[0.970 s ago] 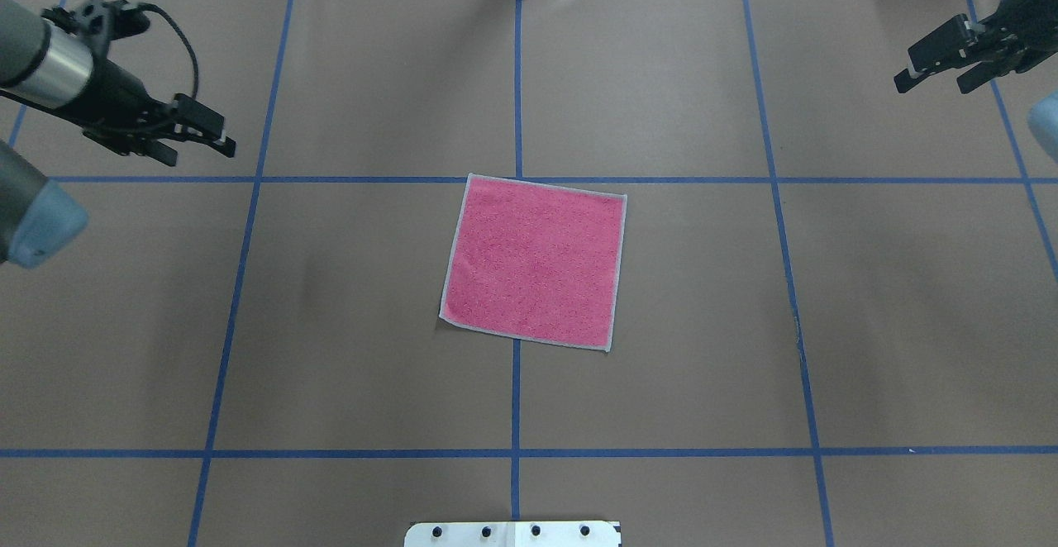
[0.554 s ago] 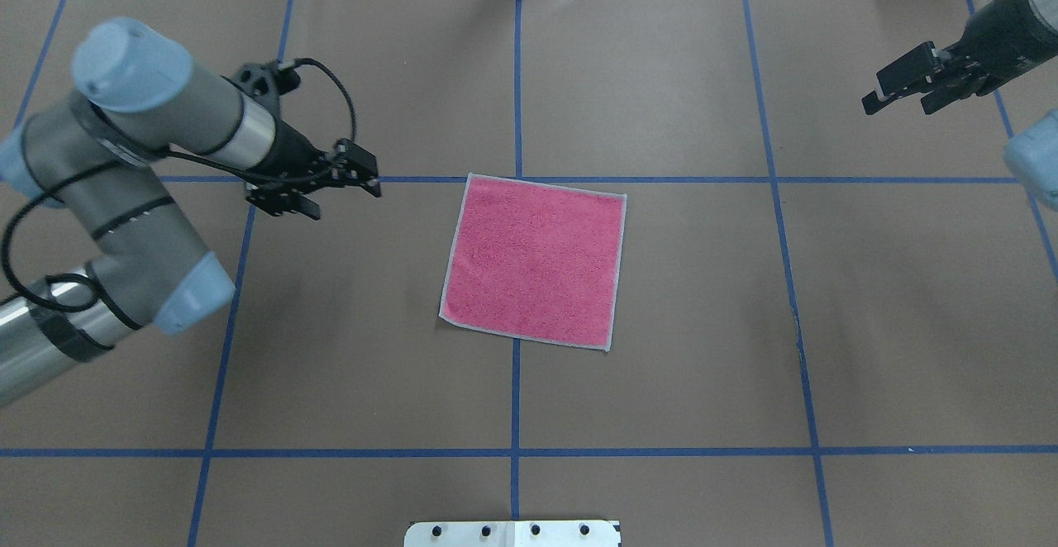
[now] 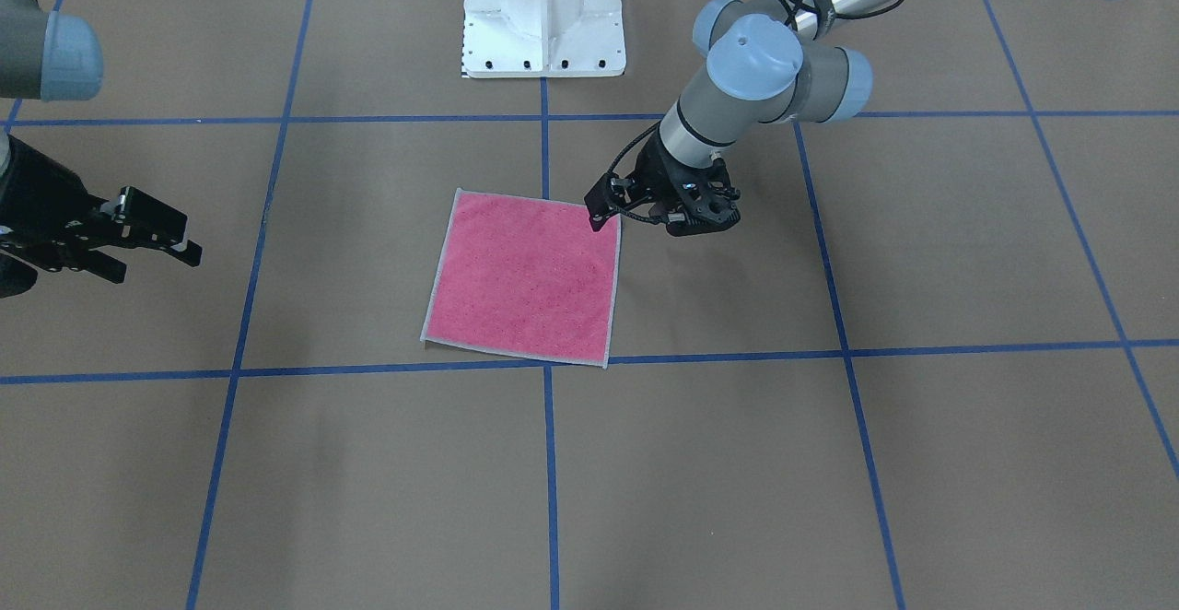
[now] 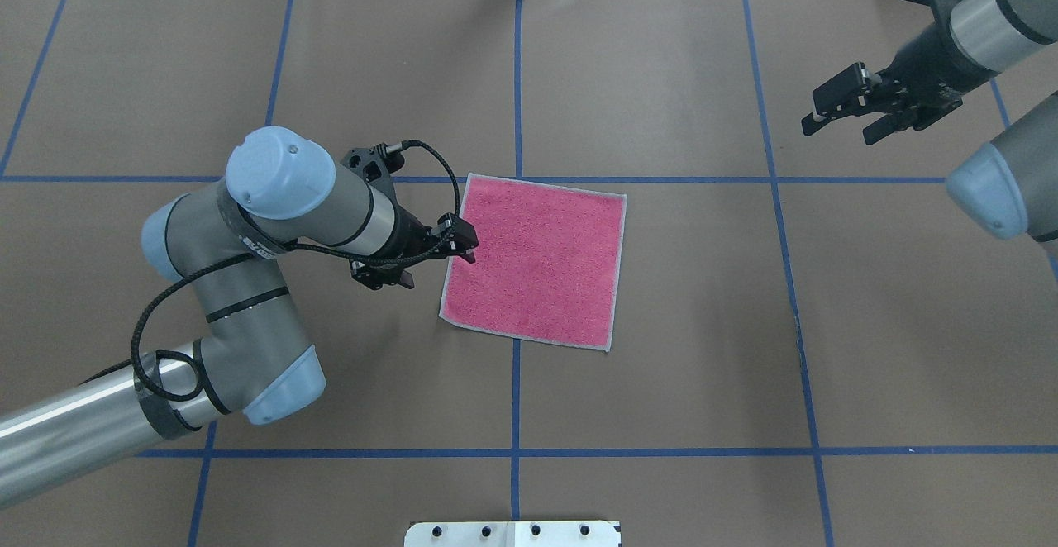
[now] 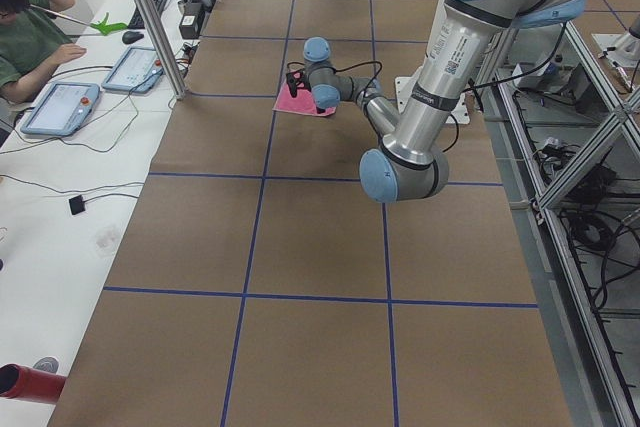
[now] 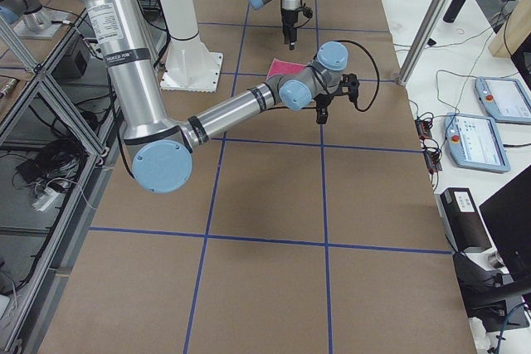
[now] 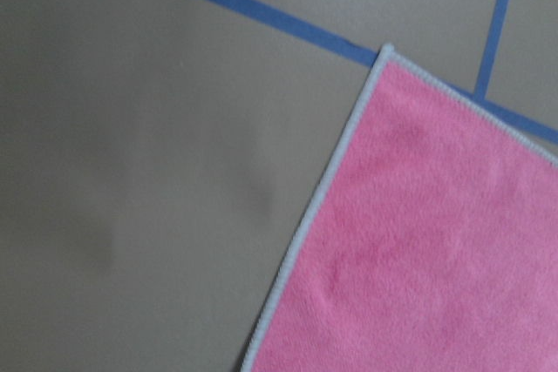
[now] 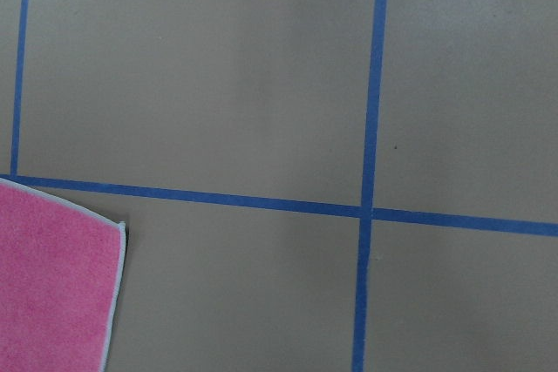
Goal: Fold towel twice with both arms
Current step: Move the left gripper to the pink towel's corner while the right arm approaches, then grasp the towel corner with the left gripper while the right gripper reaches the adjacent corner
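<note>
The towel's pink side (image 3: 525, 276) has a pale border (image 3: 514, 354) around it, so I should expect a hidden grey bottom side to show when I fold the towel over.
The towel (image 4: 536, 262) lies flat and pink face up at the table's middle, with its pale border showing all round; it also shows in the front view (image 3: 525, 283). My left gripper (image 4: 431, 266) is open and hovers at the towel's left edge, with one finger over the border. In the front view the left gripper (image 3: 619, 209) sits by the towel's corner nearest the robot. The left wrist view shows the towel's (image 7: 418, 259) left edge and far corner from above. My right gripper (image 4: 836, 124) is open and empty, far off at the back right.
The table is covered in brown paper with a blue tape grid (image 4: 517, 76). The white pedestal (image 3: 543, 11) stands at the robot's side of the table. An operator (image 5: 25, 22) with tablets sits at a side bench beyond the far edge.
My left arm has swung in from the far left to the towel's left edge. My right gripper has moved a little left and towards the towel. The towel has not moved.
</note>
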You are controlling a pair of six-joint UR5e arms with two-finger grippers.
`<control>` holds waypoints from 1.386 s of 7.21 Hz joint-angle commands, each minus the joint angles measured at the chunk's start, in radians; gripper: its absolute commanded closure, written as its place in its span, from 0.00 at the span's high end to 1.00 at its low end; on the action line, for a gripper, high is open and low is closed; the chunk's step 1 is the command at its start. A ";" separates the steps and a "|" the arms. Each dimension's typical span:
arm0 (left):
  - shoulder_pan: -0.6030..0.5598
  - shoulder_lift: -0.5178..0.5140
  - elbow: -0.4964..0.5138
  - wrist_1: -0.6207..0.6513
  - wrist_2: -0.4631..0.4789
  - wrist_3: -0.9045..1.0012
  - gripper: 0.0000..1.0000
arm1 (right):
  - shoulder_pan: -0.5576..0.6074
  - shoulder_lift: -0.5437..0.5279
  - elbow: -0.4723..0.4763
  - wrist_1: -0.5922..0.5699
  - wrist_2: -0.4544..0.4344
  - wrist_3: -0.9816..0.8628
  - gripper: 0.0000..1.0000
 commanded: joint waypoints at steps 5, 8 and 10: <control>0.071 -0.031 0.056 -0.003 0.051 -0.010 0.99 | -0.043 0.049 0.000 0.001 -0.006 0.065 1.00; 0.072 -0.032 0.064 -0.003 0.051 -0.010 0.80 | -0.044 0.050 0.002 0.001 -0.006 0.068 1.00; 0.074 -0.035 0.065 -0.003 0.051 -0.007 0.69 | -0.044 0.050 0.002 0.001 -0.006 0.070 1.00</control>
